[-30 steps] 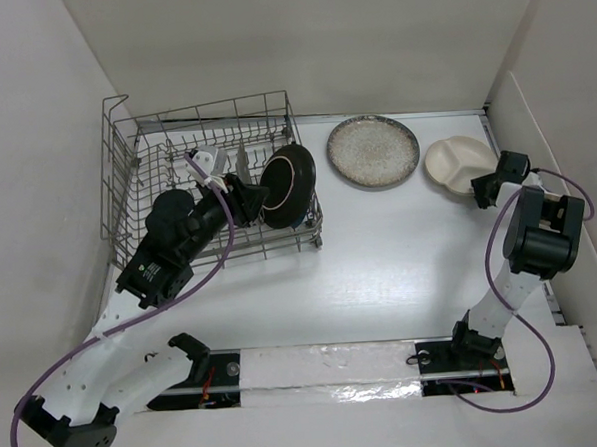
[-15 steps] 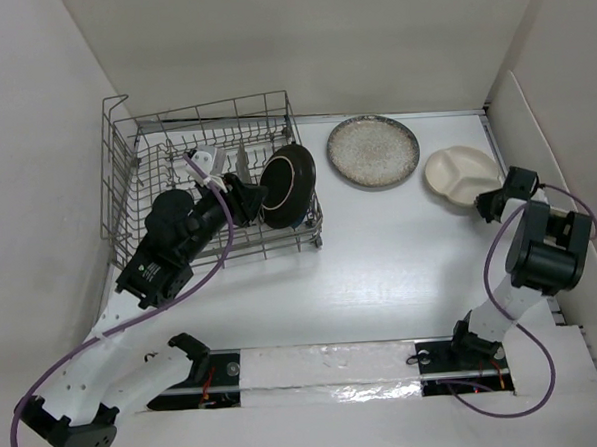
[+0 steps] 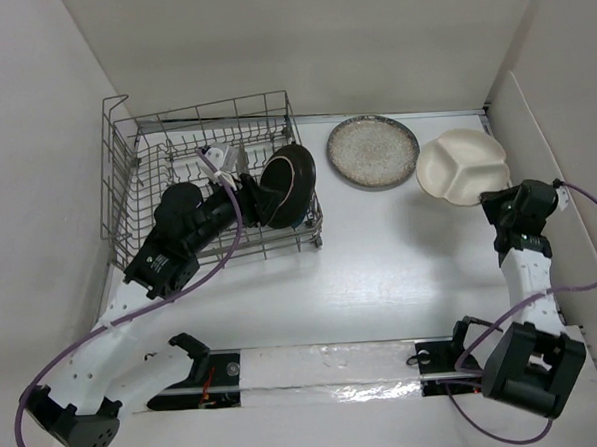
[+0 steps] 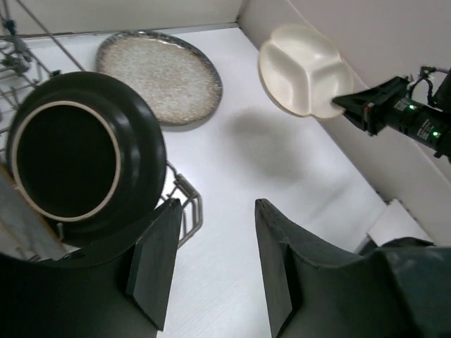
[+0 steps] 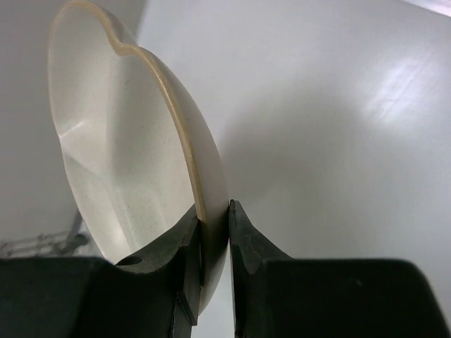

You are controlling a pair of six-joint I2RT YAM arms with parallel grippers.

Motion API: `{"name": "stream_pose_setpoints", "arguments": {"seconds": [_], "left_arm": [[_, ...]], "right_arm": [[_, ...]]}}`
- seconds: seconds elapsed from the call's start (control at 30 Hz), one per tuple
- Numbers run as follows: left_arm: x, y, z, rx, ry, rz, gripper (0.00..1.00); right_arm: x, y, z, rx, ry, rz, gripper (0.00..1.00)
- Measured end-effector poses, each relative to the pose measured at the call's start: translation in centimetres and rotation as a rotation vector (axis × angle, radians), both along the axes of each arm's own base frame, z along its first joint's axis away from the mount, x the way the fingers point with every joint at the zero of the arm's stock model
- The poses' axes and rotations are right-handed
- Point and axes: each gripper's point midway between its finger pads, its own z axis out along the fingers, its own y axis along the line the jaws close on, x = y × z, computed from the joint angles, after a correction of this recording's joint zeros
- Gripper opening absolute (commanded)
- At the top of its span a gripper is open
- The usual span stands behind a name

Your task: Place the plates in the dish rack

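Observation:
My right gripper is holding the cream divided plate (image 3: 463,167) far away from the dish rack. Next, my left gripper grabs the plate's free rim (image 3: 423,169) and stands the plate in the dish rack.
The grey wire dish rack (image 3: 136,182) stands at the back left. A dark plate (image 3: 290,180) stands on edge at its right end; in the left wrist view (image 4: 77,155) it shows a pale ring. My left gripper (image 3: 257,194) is open beside that plate, holding nothing (image 4: 215,264). The speckled beige plate (image 3: 373,151) lies flat right of the rack. My right gripper (image 3: 498,201) is shut on the rim of the cream divided plate (image 3: 461,167), which is lifted and tilted (image 5: 127,162). Another plate in the rack is mostly hidden by my left gripper.
White walls close in the table on the left, back and right; the right wall is close behind the right arm. A corner of the rack's wire (image 4: 184,204) shows under the left fingers. Purple cables loop from both arms.
My right gripper has raised the cream divided plate off the table and tilted it, as the right arm swung outward. My left arm has shifted slightly toward the back of the rack.

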Motion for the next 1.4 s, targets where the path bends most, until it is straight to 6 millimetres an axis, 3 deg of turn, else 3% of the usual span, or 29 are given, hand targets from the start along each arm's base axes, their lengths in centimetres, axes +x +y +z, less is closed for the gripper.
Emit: {"name": "stream_pose_setpoints", "arguments": {"seconds": [0.1, 0.27, 0.47, 0.6, 0.73, 0.87, 0.97, 1.0, 1.1, 1.27, 1.3, 1.33, 1.4], "left_arm": [[0.0, -0.8, 0.1, -0.026, 0.019, -0.045, 0.56], [0.6, -2.1, 0.1, -0.050, 0.061, -0.086, 0.59], [2.8, -2.8, 0.9, -0.041, 0.058, -0.042, 0.62], [4.0, -3.2, 0.8, -0.025, 0.061, -0.016, 0.64], [4.8, -3.6, -0.3, -0.003, 0.087, -0.008, 0.65], [5.2, -3.8, -1.0, 0.007, 0.101, -0.003, 0.61], [5.5, -3.3, -1.4, 0.023, 0.102, 0.025, 0.26], [5.7, -3.0, -1.5, 0.029, 0.101, 0.042, 0.00], [5.4, -2.8, -2.3, 0.035, 0.132, 0.050, 0.00], [5.3, -2.1, -2.0, 0.052, 0.114, 0.069, 0.00], [5.2, -2.1, -1.9, 0.054, 0.111, 0.069, 0.00], [5.1, -2.0, -1.9, 0.054, 0.110, 0.069, 0.00], [5.1, -1.8, -1.7, 0.056, 0.103, 0.072, 0.00]], "right_arm": [[0.7, 3.3, 3.9, -0.013, -0.137, 0.135, 0.00], [1.5, 11.8, 8.5, 0.011, -0.263, 0.456, 0.00], [1.9, 20.9, 12.9, 0.073, -0.357, 0.804, 0.00], [2.1, 25.7, 14.9, 0.120, -0.423, 0.944, 0.00], [1.8, 30.3, 15.2, 0.181, -0.438, 1.067, 0.00], [0.8, 33.7, 14.1, 0.233, -0.413, 1.155, 0.00], [0.8, 35.4, 13.1, 0.263, -0.389, 1.177, 0.00], [1.0, 35.6, 12.8, 0.269, -0.381, 1.170, 0.00], [2.2, 35.5, 12.8, 0.228, -0.416, 1.134, 0.00], [1.9, 36.3, 13.1, 0.248, -0.426, 1.145, 0.00], [1.9, 36.4, 13.1, 0.251, -0.429, 1.147, 0.03], [1.9, 36.5, 13.3, 0.253, -0.435, 1.152, 0.13], [1.9, 36.7, 13.4, 0.258, -0.448, 1.161, 0.25]]}}
